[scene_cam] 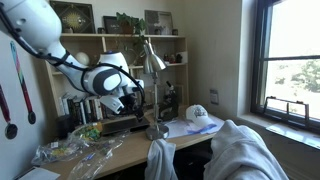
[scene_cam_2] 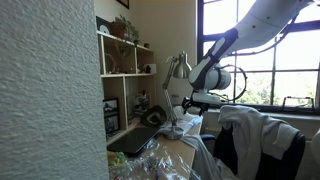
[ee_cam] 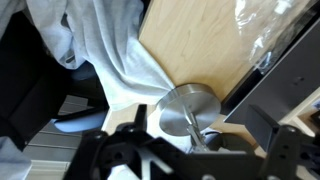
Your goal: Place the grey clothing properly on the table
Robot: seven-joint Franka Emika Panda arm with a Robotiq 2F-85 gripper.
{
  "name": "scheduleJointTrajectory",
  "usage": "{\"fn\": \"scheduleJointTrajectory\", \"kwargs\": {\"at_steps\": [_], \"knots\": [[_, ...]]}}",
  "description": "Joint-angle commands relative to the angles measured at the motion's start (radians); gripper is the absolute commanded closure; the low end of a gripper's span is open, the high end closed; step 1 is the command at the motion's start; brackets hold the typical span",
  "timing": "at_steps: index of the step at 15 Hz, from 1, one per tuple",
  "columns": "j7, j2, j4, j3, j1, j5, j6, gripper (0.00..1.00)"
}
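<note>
I now move my gripper down toward the grey clothing's hanging folds (scene_cam: 160, 158), since they are clear of the lamp base, until the gripper's open fingers are on both sides of a fold (scene_cam_2: 207, 160).
The grey clothing (ee_cam: 112, 50) is crumpled and hangs over the edge of the wooden table (ee_cam: 195, 45) in the wrist view. In an exterior view it droops off the desk front (scene_cam: 160, 158). My gripper (scene_cam: 128, 100) hovers above the desk near the lamp, up and away from the clothing. It also shows in an exterior view (scene_cam_2: 205, 100). In the wrist view the gripper (ee_cam: 200, 138) has its fingers spread and holds nothing. It is right over the lamp's round metal base (ee_cam: 190, 108), with the cloth beside that base.
A desk lamp (scene_cam: 152, 62) stands on the desk under my gripper. A chair draped with a pale hoodie (scene_cam: 240, 150) stands in front. A cap (scene_cam: 200, 114), clear plastic bags (scene_cam: 70, 150) and a shelf (scene_cam: 110, 50) crowd the desk.
</note>
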Motion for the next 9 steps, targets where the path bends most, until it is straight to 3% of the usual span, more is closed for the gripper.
{"fn": "scheduleJointTrajectory", "kwargs": {"at_steps": [1, 9], "knots": [[0.109, 0.177, 0.142, -0.027, -0.051, -0.128, -0.004, 0.0], [0.106, 0.483, 0.302, -0.125, -0.041, -0.131, -0.031, 0.0]]}}
